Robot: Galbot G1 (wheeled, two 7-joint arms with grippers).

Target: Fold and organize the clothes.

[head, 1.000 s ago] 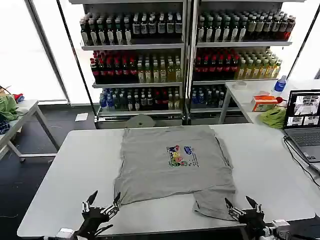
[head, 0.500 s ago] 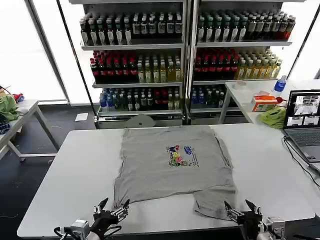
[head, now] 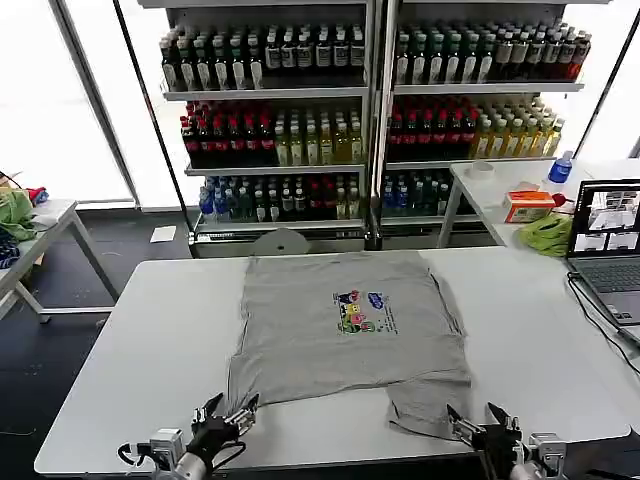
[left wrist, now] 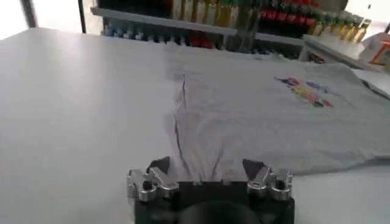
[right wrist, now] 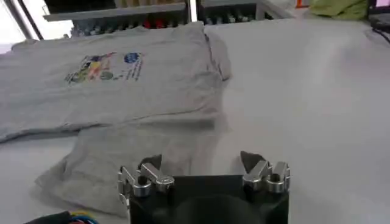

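The spread-out cloth [head: 430, 404] is limp and creased, so the shirt's near side edge [head: 318, 393] will droop between the robot's grippers when they lift its corners.
A light grey short-sleeved shirt [head: 340, 325] with a small multicoloured chest print lies spread flat on the white table [head: 150, 340], its near right part bunched toward the front edge. My left gripper [head: 226, 414] is part open at the table's front edge, with the shirt's near left corner [left wrist: 201, 161] between its fingers. Over on the right, my right gripper [head: 477, 424] is open too, right by the bunched cloth [right wrist: 122, 164]. In the left wrist view the open left gripper [left wrist: 208, 169] faces the hem; in the right wrist view the open right gripper [right wrist: 201, 162] faces the shirt [right wrist: 116, 79].
A laptop [head: 608, 245] with a cable sits at the table's right edge. Behind it a second table holds a bright green cloth [head: 547, 234] and an orange box [head: 528, 206]. Drink shelves [head: 370, 110] stand at the back. A side table [head: 30, 235] stands at the left.
Both grippers have sunk lower toward the front table edge. The left one has also shifted right, nearer the shirt's corner. The shirt has not moved.
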